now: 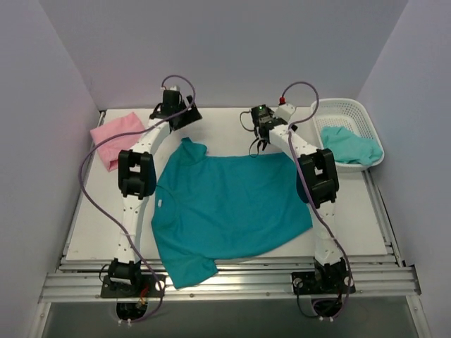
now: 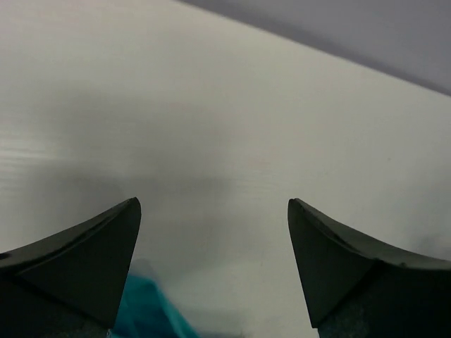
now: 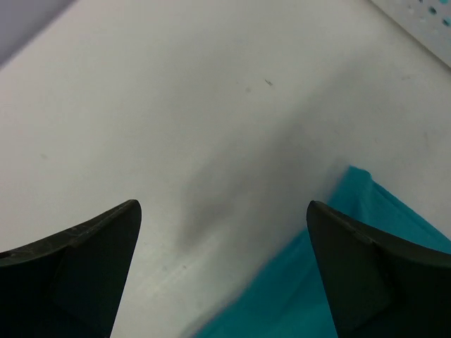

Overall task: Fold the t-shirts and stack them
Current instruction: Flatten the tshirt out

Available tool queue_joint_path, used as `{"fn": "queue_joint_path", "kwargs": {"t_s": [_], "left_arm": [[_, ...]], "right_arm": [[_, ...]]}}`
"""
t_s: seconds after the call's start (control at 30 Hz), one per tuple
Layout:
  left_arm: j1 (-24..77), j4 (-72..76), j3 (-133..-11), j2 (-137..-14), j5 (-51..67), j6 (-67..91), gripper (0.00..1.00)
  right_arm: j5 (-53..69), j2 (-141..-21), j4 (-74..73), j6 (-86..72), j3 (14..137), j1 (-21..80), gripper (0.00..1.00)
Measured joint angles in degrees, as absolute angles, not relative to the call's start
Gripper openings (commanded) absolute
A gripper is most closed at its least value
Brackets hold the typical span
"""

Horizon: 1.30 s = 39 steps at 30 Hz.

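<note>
The teal t-shirt's far corner point(image 3: 357, 177) is outside my right gripper's open fingers. Next, my right gripper moves toward the basket point(image 1: 338, 113) and pinches that corner before lifting.
A teal t-shirt point(image 1: 229, 204) lies spread flat across the middle of the white table point(image 1: 99, 225). Its edge shows in the left wrist view point(image 2: 144, 310) and in the right wrist view point(image 3: 366, 253). My left gripper point(image 1: 184, 118) is open and empty just beyond the shirt's far left sleeve. My right gripper point(image 1: 259, 146) is open and empty over the shirt's far edge. A folded pink t-shirt point(image 1: 116, 137) lies at the far left. Another teal t-shirt point(image 1: 350, 146) is bunched in a white basket point(image 1: 345, 109) at the far right.
Purple cables loop from both arms over the far part of the table. The basket's perforated wall point(image 3: 423, 17) shows in the right wrist view's top corner. Grey walls close in the table on three sides.
</note>
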<state>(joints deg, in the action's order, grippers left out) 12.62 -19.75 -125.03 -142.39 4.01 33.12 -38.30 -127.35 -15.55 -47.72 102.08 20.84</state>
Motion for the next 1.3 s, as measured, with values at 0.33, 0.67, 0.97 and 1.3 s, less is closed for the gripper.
{"fn": "queue_joint_path", "kwargs": {"t_s": [0.33,0.67,0.97,1.3], "left_arm": [[7.3,-28.5,-149.4,-141.6,6.5,32.7,0.94],[8.3,-18.8,-104.9,-105.5,2.2,34.5,0.84],[14.1,-11.0,-76.2,-106.1,1.1,37.4,0.43],[15.1,-7.8,-79.5,-117.9,1.8,37.9,0.59]], "right_arm": [[-40.4,-121.6,-16.6,-43.7,113.1,17.3,1.00],[-34.9,-92.7,-7.9,-41.6,84.6,18.4,0.84],[-25.3,-104.6,-5.7,-41.4,74.5,18.4,0.41],[-22.9,-114.4,-4.6,-41.7,76.7,17.8,0.90]]}}
